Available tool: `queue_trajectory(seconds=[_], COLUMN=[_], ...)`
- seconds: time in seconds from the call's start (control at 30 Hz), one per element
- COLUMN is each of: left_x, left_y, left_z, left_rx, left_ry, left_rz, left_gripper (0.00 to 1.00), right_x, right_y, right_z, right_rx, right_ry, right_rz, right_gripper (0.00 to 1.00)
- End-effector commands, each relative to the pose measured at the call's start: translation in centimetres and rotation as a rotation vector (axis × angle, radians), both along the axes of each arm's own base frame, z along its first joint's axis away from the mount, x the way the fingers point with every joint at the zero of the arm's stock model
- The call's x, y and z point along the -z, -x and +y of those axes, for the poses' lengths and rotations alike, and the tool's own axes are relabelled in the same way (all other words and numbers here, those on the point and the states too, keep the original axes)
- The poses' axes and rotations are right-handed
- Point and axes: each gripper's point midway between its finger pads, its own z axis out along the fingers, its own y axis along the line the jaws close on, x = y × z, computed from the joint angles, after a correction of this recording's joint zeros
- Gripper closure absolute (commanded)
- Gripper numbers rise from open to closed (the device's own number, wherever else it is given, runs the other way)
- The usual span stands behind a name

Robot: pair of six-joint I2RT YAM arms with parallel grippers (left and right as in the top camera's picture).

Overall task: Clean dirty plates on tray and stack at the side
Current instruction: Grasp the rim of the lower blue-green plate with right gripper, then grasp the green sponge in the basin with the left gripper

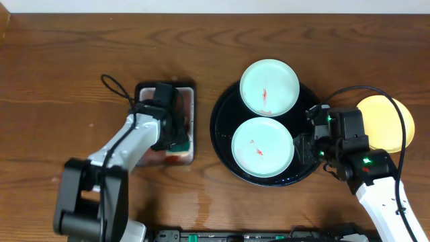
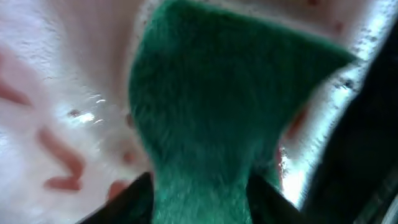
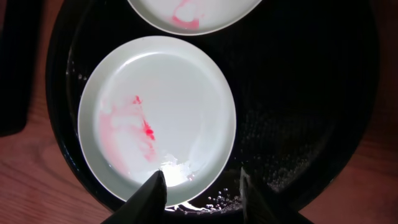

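I see the red smear already bleeding into a watery pink film (image 3: 117, 135), so I expect it to spread into pink suds across the near plate (image 1: 263, 147) when I wipe it.
Two pale mint plates lie on the round black tray (image 1: 222, 124): the far plate (image 1: 269, 87) and the near plate (image 1: 262, 146), each with a red smear. The pale yellow plate (image 1: 388, 111) lies on the bare wood to the right, partly hidden by my right arm. My right gripper (image 1: 304, 146) is open and empty at the near plate's right rim. In the right wrist view the gripper (image 3: 202, 196) has one finger over the near plate (image 3: 161, 106) and one over the tray (image 3: 298, 93). My left gripper (image 2: 199, 199) is shut on a green sponge (image 2: 217, 106).
The left gripper (image 1: 176, 136) and sponge (image 1: 183, 143) sit over a small rectangular black tray (image 1: 144, 89) with wet, red-stained foam (image 2: 62, 93). Water droplets lie on the round tray near the right fingers. Bare wood tabletop (image 1: 67, 60) surrounds both trays.
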Motion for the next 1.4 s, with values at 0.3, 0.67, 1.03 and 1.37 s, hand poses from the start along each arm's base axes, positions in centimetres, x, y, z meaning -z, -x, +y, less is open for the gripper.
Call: queue_trajectory(seconds=[0.3,0.67,1.03,1.37], left_x=[-1.4,-3.6,1.3,-1.5], left_y=[-0.4,0.2,1.3,0.1], left_z=[0.1,-0.2,1.0,0.7], left_rx=[0.016,0.034,0.047,0.053], left_ry=[-0.012,-0.001,-0.106,-0.101], left_rz=[-0.001,-0.048,-0.024,-0.05], left_gripper=[0.83,0.45,0.72,0.93], right_x=[-0.4,-0.4,-0.3,0.8], right_y=[0.0,-0.1,0.0,-0.2], right_z=[0.4,0.4,0.4,-1.1], right_rx=[0.009,0.009,0.009,0.108], right_ry=[-0.022,-0.021,-0.021,0.035], right_rz=[0.002,0.002,0.003,0.043], right_gripper=[0.66,0.66,0.65,0.71])
